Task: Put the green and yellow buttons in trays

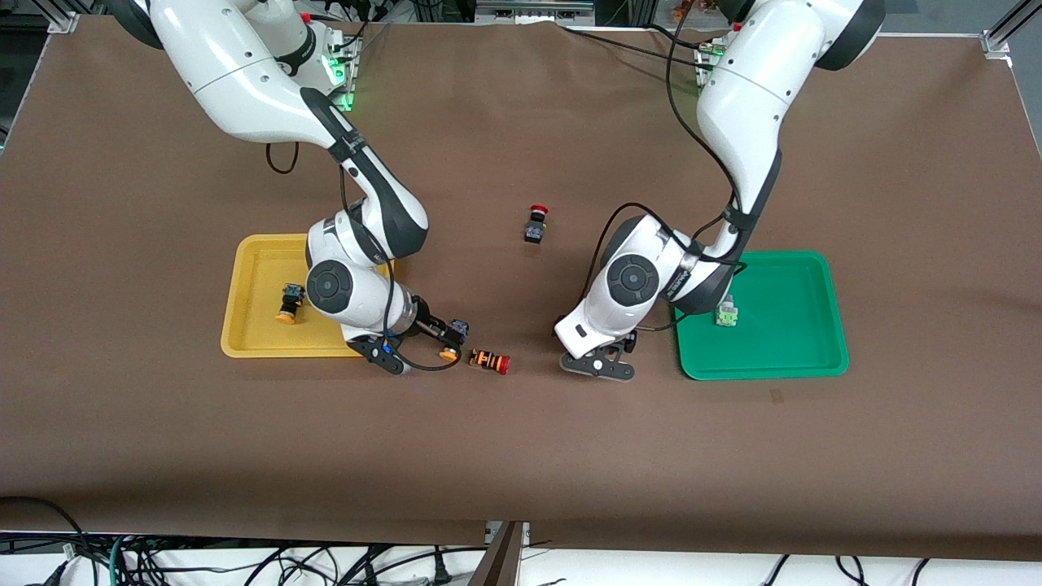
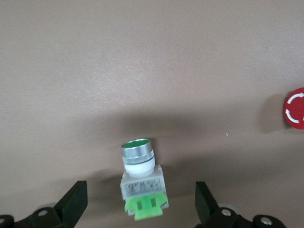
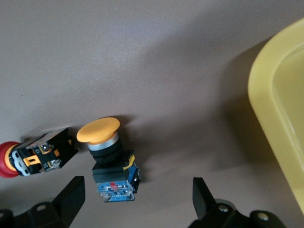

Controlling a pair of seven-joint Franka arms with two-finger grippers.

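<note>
My gripper will lift the yellow button (image 3: 114, 164) away by itself, because a narrow gap (image 3: 85, 150) lies between the orange-striped switch and the yellow button.
A green button (image 2: 140, 178) lies on the brown table between the fingers of my open left gripper (image 2: 141, 209), untouched; in the front view that gripper (image 1: 620, 348) is low beside the green tray (image 1: 802, 358) and hides it. A second green button (image 1: 726, 313) lies in that tray. A yellow button (image 3: 107, 156) lies on the table between the tips of my open right gripper (image 3: 137, 202), closer to one finger. In the front view this button (image 1: 449, 352) and gripper (image 1: 440, 334) are beside the yellow tray (image 1: 244, 342). Another yellow button (image 1: 289, 303) lies in that tray.
An orange-striped switch with a red cap (image 1: 489, 361) lies right beside the yellow button on the table, also in the right wrist view (image 3: 35, 154). A black switch with a red cap (image 1: 535, 224) lies on its side mid-table, farther from the front camera.
</note>
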